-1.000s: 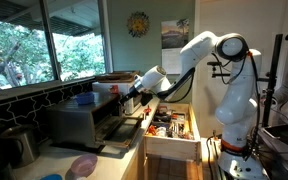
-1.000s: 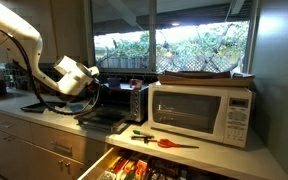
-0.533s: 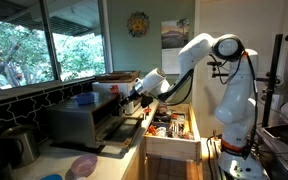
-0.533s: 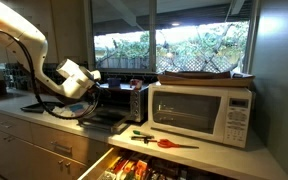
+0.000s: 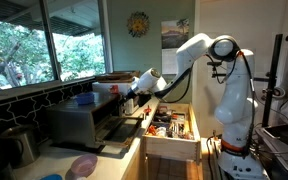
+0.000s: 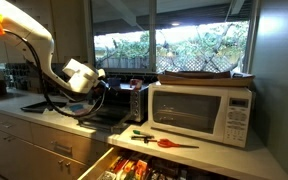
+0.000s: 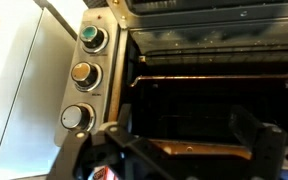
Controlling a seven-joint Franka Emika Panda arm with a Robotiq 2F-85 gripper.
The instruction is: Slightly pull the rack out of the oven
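Observation:
I should move toward the cavity's middle before reaching in for the rack's front bar [image 7: 219,77], as one gripper finger lines up with the oven's edge [image 7: 116,98] beside the knobs.
The silver-grey oven [image 5: 76,122] stands on the counter with its door [image 5: 106,142] folded down. It also shows in an exterior view [image 6: 136,102] and in the wrist view [image 7: 104,60], with three knobs beside the dark cavity. The rack [image 7: 214,57] is a thin dark shelf across the lower cavity, its front bar faintly lit. It is too dark to make out in both exterior views. My gripper [image 7: 184,140] is open and empty, its fingers spread just in front of the cavity, above the rack. It shows at the oven's mouth in both exterior views [image 5: 131,98] [image 6: 101,85].
A white microwave [image 6: 199,112] stands next to the oven. An open drawer [image 5: 170,128] full of utensils juts out below the counter; red-handled scissors [image 6: 162,142] lie on the counter. A metal pot [image 5: 22,146] and a pink bowl [image 5: 82,165] sit nearby.
The arm has moved the gripper a little closer to the oven's open front. The gripper stays open. The oven and door have not moved.

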